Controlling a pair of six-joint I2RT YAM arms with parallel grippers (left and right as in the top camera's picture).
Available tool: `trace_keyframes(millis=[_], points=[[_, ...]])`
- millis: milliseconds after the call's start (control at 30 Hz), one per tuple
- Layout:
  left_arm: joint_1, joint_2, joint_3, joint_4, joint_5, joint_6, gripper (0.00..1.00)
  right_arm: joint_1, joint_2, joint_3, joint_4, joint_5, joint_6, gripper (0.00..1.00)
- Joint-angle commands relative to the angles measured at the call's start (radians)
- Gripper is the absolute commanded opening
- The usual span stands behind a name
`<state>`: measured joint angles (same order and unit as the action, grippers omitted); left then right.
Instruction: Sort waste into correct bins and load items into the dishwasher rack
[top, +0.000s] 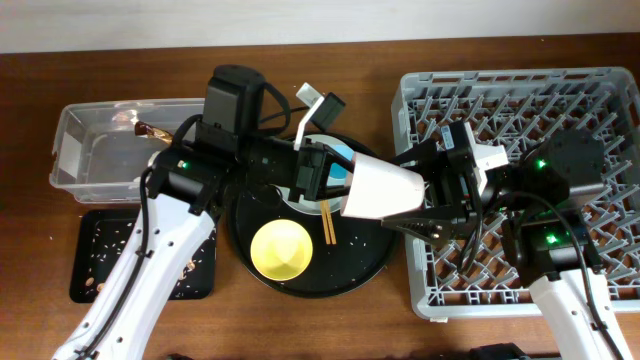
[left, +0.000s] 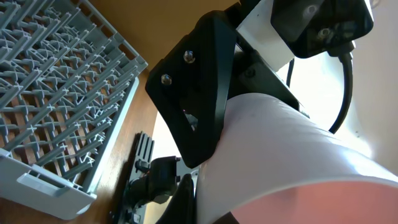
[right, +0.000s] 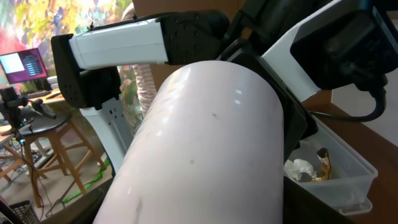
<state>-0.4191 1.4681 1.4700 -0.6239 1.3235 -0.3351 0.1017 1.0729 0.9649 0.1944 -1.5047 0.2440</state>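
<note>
The pink cup's rim (top: 352, 188) is in my closed left gripper, which should open and back away before my right gripper puts the cup in the rack (top: 460, 265).
The pink cup (top: 380, 190) hangs on its side in the air between both arms, over the right edge of the round tray. My left gripper (top: 325, 175) is shut on its rim (left: 186, 199). My right gripper (top: 432, 198) is closing around the cup's narrow end, and the cup (right: 205, 143) fills its view. The yellow bowl (top: 280, 250) and the chopsticks (top: 326, 222) lie on the round tray. A light blue piece (top: 341, 166) shows under my left gripper, mostly hidden. The grey rack (top: 520, 100) stands at the right. The clear tub (top: 90, 165) holds the wrapper (right: 323, 163) and the tissue (right: 301, 168).
The large round black tray (top: 365, 268) lies in the middle of the brown table. The flat black tray (top: 100, 255), with scraps on it, lies at the front left below the tub. The rack's near corner shows in the left wrist view (left: 56, 124).
</note>
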Motion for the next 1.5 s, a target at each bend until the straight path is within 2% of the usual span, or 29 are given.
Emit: trace_keyframes(millis=[0,67,167,267,500,667,800,933,1033,1233,1300,1467], points=[[0.001,-0.008,0.010,0.003,-0.016,0.015,0.07,0.015,0.000,0.015,0.005,-0.029,0.001,0.66],[0.003,-0.008,0.010,0.003,-0.034,0.016,0.19,0.015,0.000,0.015,0.005,-0.028,0.019,0.65],[0.004,-0.008,0.010,0.003,-0.116,0.015,0.28,0.015,0.000,0.015,0.004,-0.028,0.029,0.64],[0.026,-0.008,0.010,0.002,-0.170,0.015,0.29,0.015,0.000,0.015,0.005,0.006,0.065,0.63],[0.113,-0.008,0.010,0.002,-0.197,0.015,0.29,-0.001,0.000,0.015,0.003,0.024,0.065,0.62],[0.207,-0.008,0.010,-0.011,-0.273,0.015,0.29,-0.103,0.001,0.015,-0.005,0.024,0.121,0.61],[0.261,-0.008,0.010,-0.082,-0.350,0.016,0.29,-0.214,0.002,0.015,-0.100,0.078,0.135,0.61],[0.265,-0.008,0.010,-0.127,-0.440,0.016,0.29,-0.308,0.024,0.015,-0.260,0.228,0.125,0.59],[0.265,-0.008,0.010,-0.145,-0.481,0.016,0.29,-0.341,0.040,0.015,-0.387,0.371,0.061,0.59],[0.265,-0.008,0.010,-0.209,-0.589,0.016,0.29,-0.343,0.047,0.016,-0.717,1.017,-0.095,0.57],[0.265,-0.008,0.010,-0.231,-0.626,0.016,0.29,-0.343,0.047,0.017,-0.745,1.106,-0.110,0.57],[0.259,-0.008,0.010,-0.275,-0.640,0.016,0.28,-0.343,0.060,0.017,-0.763,1.165,-0.121,0.57]])
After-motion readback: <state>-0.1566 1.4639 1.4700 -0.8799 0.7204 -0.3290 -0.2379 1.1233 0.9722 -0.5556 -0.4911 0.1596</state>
